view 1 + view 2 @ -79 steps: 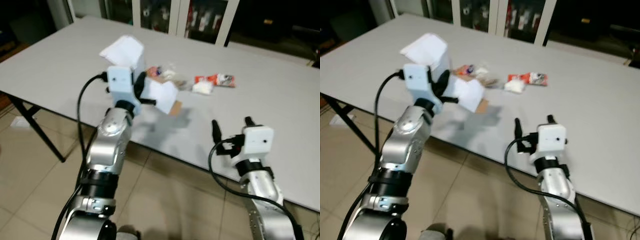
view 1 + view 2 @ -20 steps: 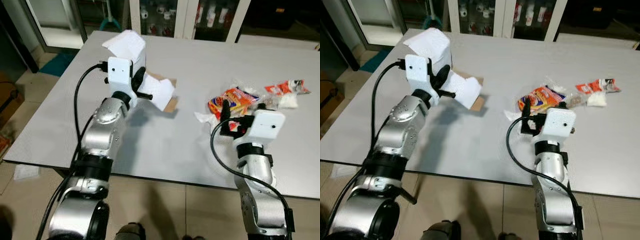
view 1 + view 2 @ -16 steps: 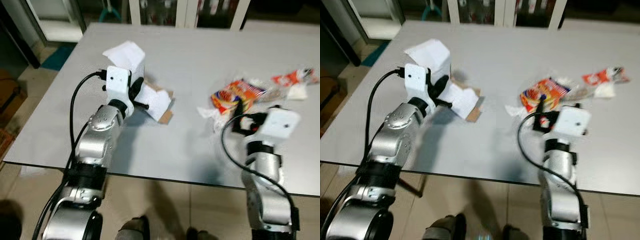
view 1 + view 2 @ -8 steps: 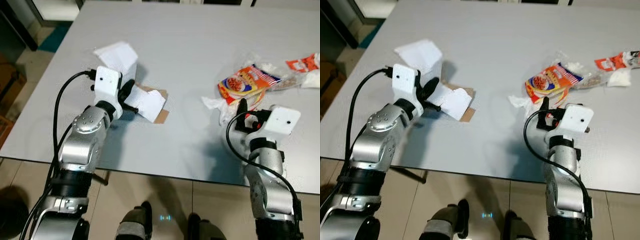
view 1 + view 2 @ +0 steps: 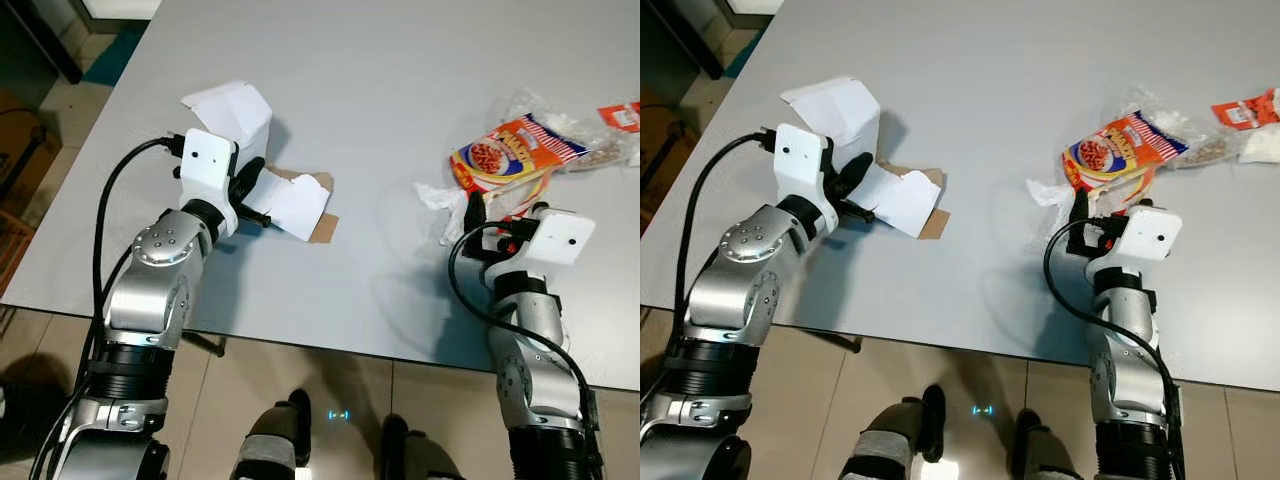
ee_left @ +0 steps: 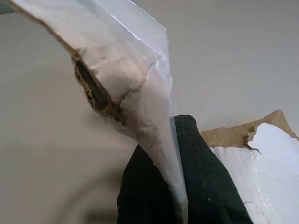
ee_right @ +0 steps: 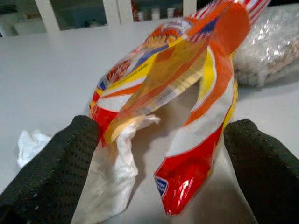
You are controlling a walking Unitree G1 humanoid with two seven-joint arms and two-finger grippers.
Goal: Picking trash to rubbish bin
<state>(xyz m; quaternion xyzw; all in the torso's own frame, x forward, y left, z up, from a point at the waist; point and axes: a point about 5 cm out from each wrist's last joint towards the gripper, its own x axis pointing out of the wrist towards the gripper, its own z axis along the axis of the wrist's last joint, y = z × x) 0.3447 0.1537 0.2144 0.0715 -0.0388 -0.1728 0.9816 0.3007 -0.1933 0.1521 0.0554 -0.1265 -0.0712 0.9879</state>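
The white tissue point(image 5: 440, 201) goes in between my right gripper's fingers point(image 7: 123, 161) next to the orange snack bag, so the tissue will come up too when I lift the bag.
My left gripper point(image 5: 248, 190) is shut on a torn white cardboard box point(image 5: 296, 205), held just over the table's left part; one flap point(image 5: 235, 108) stands up behind the wrist. The left wrist view has the black fingertips point(image 6: 196, 163) pinching the white sheet point(image 6: 140, 84). My right gripper point(image 5: 492, 212) is open at the near end of an orange snack bag point(image 5: 505, 150). In the right wrist view the bag point(image 7: 163, 79) lies between the two spread fingers point(image 7: 56, 168), and I cannot tell whether they touch it.
A crumpled white tissue point(image 5: 435, 195) lies beside the snack bag. Behind it are a clear plastic bag point(image 5: 590, 140) and a red wrapper point(image 5: 622, 115). The grey table point(image 5: 380, 60) has its front edge just below both wrists, with tiled floor point(image 5: 330, 400) beneath.
The camera has tilted down and come closer to the table. My right gripper now sits at the snack bag's near end. The left gripper still holds the cardboard.
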